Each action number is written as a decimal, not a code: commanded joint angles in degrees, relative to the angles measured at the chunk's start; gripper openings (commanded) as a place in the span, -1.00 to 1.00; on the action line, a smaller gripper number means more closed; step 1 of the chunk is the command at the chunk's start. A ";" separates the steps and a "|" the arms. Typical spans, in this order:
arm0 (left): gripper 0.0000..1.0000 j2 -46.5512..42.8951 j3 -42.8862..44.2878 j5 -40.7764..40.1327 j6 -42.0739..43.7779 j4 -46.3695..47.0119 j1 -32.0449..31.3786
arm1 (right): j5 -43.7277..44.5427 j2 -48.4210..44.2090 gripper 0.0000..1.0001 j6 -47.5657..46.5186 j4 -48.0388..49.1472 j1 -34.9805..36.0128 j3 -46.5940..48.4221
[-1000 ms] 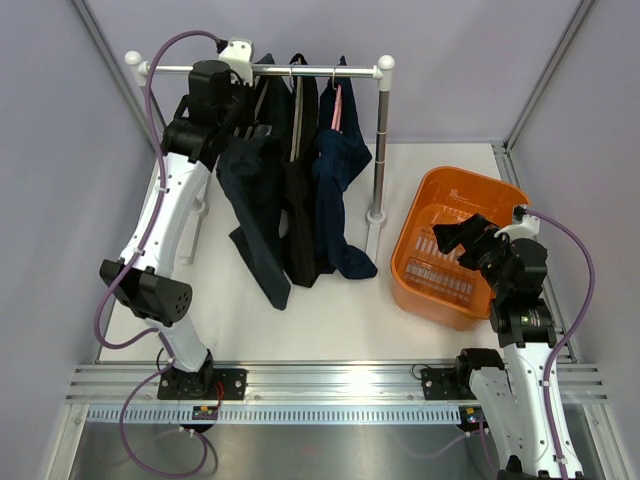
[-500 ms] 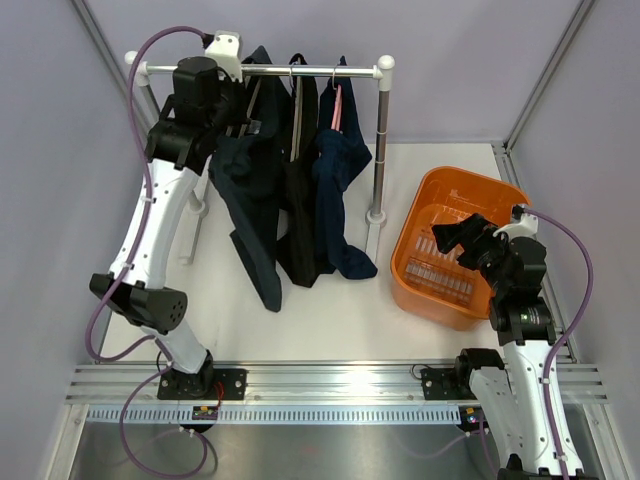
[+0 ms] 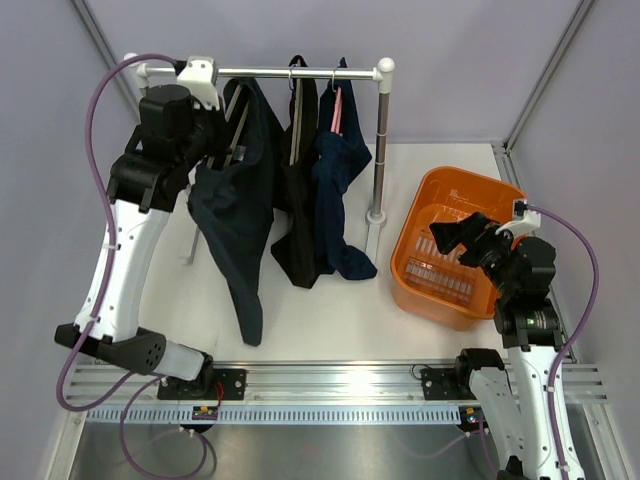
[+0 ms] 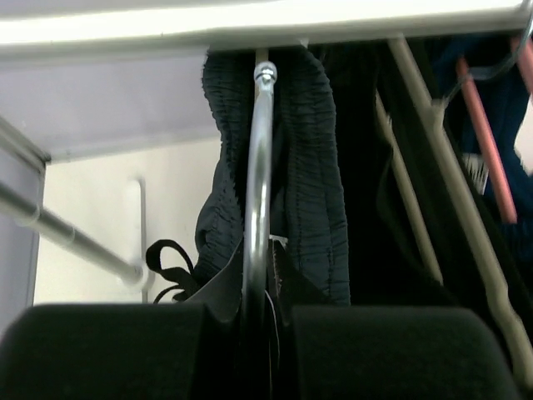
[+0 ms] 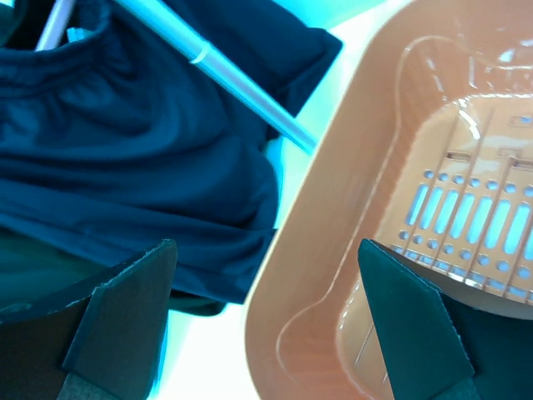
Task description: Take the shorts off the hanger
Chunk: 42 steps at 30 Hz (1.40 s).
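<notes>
My left gripper is holding the hanger of the teal-navy shorts (image 3: 239, 132), and my right gripper is open, so my right gripper should keep going toward the waistband (image 4: 313, 162) until its fingers close there.
Three shorts hang at the rail (image 3: 300, 71): dark teal-navy shorts (image 3: 235, 215), black shorts (image 3: 300, 200) and navy blue shorts (image 3: 340, 185). My left gripper (image 3: 222, 140) is shut on the hanger (image 3: 238, 112) of the teal-navy shorts and holds it out to the left of the other two. In the left wrist view the gripper (image 4: 262, 333) clamps a chrome rod (image 4: 258, 167), with the gathered waistband (image 4: 312, 167) beside it. I cannot tell if the hook is still on the rail. My right gripper (image 3: 450, 235) is open and empty over the basket, also in the right wrist view (image 5: 266, 317).
An orange basket (image 3: 415, 235) stands right of the rack; its rim shows in the right wrist view (image 5: 333, 208). The rack's right post (image 3: 380, 140) stands between the shorts and the basket. Grey walls close in the left, back and right.
My left gripper has moved left and nearer with the hanger. The teal-navy shorts have swung away from the black pair and hang lower. The right arm has barely moved.
</notes>
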 commanded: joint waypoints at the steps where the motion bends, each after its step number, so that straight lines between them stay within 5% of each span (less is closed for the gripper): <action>1: -1.00 -7.76 -5.66 -0.48 -2.34 -0.23 -1.07 | -4.78 0.05 0.99 -2.01 -1.69 0.29 3.81; 14: -1.00 -22.28 -25.45 0.57 -5.59 -4.54 -6.87 | -16.12 3.21 0.99 -1.56 -3.63 1.08 7.77; 19: -1.00 -26.93 -33.44 -3.28 -7.35 -6.03 -12.31 | -13.32 5.32 0.99 -1.83 -4.95 11.43 12.32; 23: -1.00 -30.37 -37.59 -4.53 -8.49 -6.82 -14.34 | -2.96 9.70 0.99 -1.74 -5.30 28.45 16.73; 33: -1.00 -37.84 -41.55 4.42 -8.32 -10.16 -16.37 | 21.74 28.95 0.96 -3.06 -5.30 60.72 28.49; 42: -1.00 -42.32 -44.36 10.32 -9.02 -11.14 -16.90 | 32.31 46.18 0.83 0.45 -4.16 67.70 40.81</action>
